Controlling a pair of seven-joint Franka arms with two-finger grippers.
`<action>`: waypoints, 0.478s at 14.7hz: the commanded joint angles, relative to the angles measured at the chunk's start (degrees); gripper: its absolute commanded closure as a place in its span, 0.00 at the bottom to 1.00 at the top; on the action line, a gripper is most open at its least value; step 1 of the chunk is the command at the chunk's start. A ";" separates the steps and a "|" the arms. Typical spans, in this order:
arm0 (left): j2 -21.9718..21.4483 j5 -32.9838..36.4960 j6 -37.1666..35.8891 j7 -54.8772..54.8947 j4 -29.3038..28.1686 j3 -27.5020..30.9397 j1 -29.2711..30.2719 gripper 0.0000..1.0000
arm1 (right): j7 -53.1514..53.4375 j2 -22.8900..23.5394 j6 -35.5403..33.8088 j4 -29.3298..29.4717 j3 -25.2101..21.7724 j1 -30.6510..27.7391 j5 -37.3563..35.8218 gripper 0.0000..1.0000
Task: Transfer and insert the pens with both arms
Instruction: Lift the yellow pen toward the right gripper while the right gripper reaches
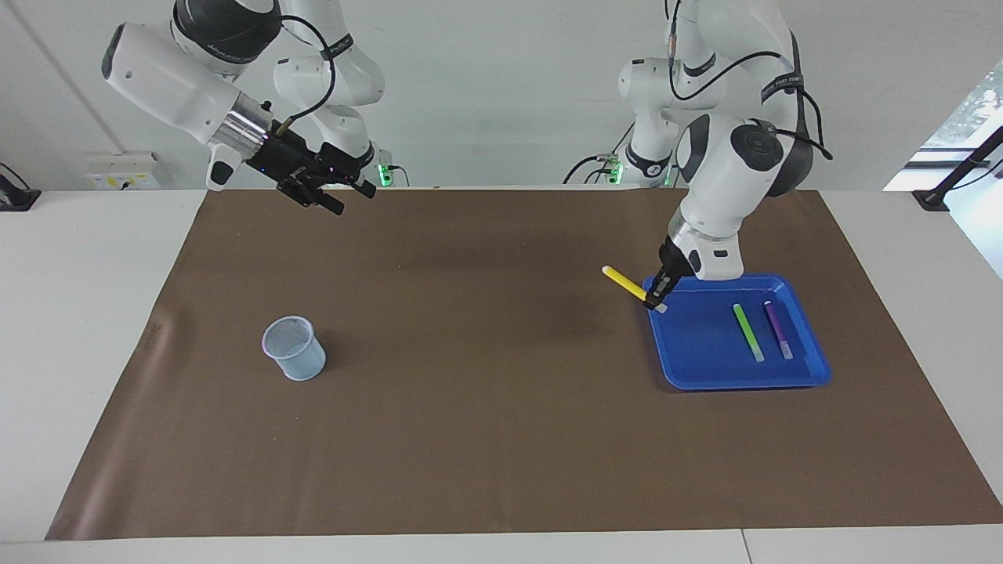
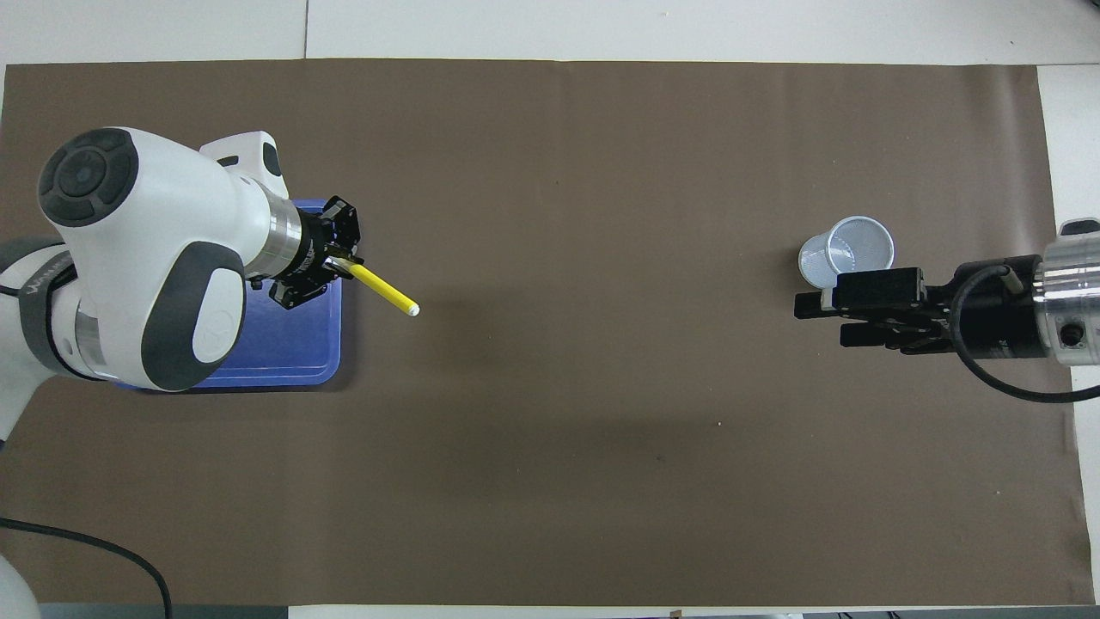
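I keep moving my right gripper toward the pen's free tip until its open fingers are around the tip, because the yellow pen's body sticks out clear of my left gripper.
My left gripper is shut on the yellow pen and holds it in the air over the edge of the blue tray, the pen pointing toward the middle of the table. The green pen and the purple pen lie side by side in the tray; my left arm hides them in the overhead view. My right gripper is raised over the mat at the right arm's end, fingers apart and empty.
A pale blue mesh cup stands upright on the brown mat toward the right arm's end. The tray sits at the left arm's end.
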 commanded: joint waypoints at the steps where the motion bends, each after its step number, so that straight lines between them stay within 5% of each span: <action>1: -0.21 -4.39 2.50 -12.84 0.20 0.67 -3.56 1.00 | 0.30 -1.73 5.90 -4.02 0.66 3.02 4.95 0.00; 5: 0.23 -9.84 4.88 -24.81 1.60 0.67 -9.80 1.00 | -2.41 -0.68 13.47 -7.27 0.75 7.78 8.57 0.00; 7: 0.58 -10.12 5.32 -29.55 3.00 0.67 -12.18 1.00 | -7.58 0.81 15.33 -9.73 0.75 8.58 16.62 0.00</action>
